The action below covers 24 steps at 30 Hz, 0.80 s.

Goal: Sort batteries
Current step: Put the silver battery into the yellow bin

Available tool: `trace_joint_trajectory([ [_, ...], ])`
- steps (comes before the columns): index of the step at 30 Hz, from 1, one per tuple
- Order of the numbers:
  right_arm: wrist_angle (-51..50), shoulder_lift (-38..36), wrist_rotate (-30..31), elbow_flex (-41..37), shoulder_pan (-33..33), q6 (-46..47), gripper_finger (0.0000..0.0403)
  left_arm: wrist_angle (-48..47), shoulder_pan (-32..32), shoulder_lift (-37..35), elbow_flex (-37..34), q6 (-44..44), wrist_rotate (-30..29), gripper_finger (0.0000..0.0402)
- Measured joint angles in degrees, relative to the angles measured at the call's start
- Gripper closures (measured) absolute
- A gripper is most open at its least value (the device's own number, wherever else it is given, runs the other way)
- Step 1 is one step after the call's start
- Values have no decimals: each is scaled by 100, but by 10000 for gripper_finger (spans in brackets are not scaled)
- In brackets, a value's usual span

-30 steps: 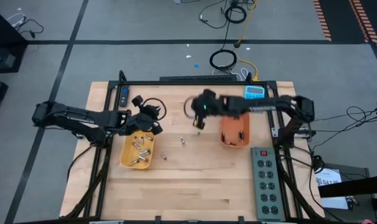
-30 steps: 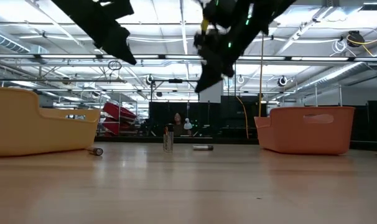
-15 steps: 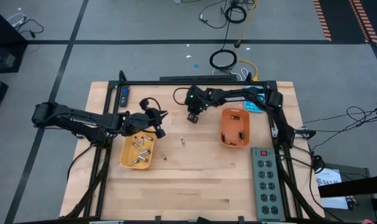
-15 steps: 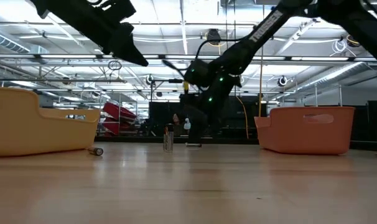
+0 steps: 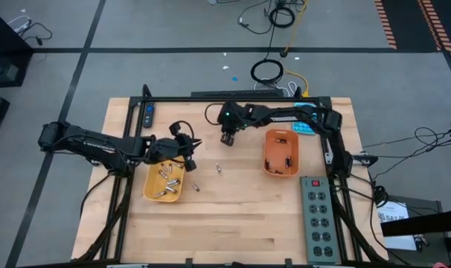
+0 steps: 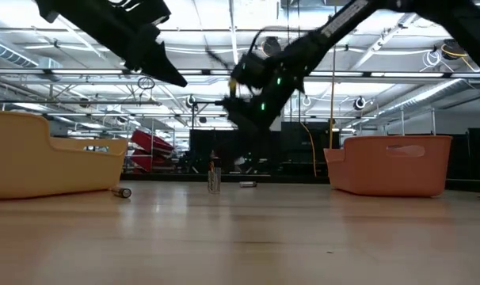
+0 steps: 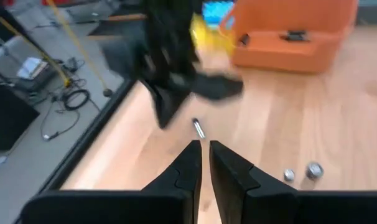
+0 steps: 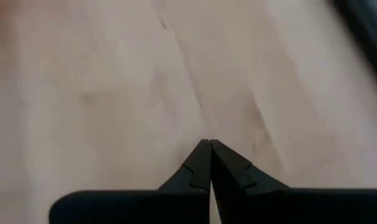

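My right gripper is shut and empty while the flat battery [image 7: 198,128] lies loose on the wood, so I should open its fingers and move back toward the orange tray [image 5: 283,152].
Several small silvery batteries lie in the yellow tray [image 5: 164,181]. Loose ones stay on the wood: one stands upright [image 6: 214,178] [image 5: 219,167], one lies by the yellow tray [image 6: 125,191], and one lies flat [image 6: 246,184] [image 7: 198,129] under my right gripper. My right gripper [image 5: 227,138] [image 8: 208,146] is shut and empty, hovering above that flat battery. My left gripper [image 5: 187,155] [image 7: 205,149] is slightly open and empty, raised over the yellow tray's far right corner. The orange tray [image 5: 281,152] holds a few dark batteries.
A grey power strip [image 5: 318,216] lies along the table's right edge, near side. A blue calculator [image 5: 304,126] sits behind the orange tray. A black remote [image 5: 149,115] and a cable loop [image 5: 210,113] lie by the far edge. Bare wood fills the near half.
My right gripper swung toward the table's far left, dipped to the flat battery on the wood, then rose again with shut, empty fingers. That battery shifted a little and stays on the table. My left gripper drifted slightly toward the near edge.
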Motion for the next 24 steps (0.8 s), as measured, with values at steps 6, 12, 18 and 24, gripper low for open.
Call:
trace_joint_trajectory([
  [6, -452, -175, -16, -15, 107, -38, 403, -130, 2, 0, -62, 460, 397, 360],
  [12, -739, -184, -22, -9, 218, -456, 395, -32, 16, 0, -247, 1133, 832, 360],
  [18, -1449, -186, -146, -9, 232, -984, 327, 401, 127, 0, -657, 1459, 2223, 360],
  [24, -2045, -186, -14, -9, 517, -1268, 256, 740, 241, 1, -868, 1321, 2297, 359],
])
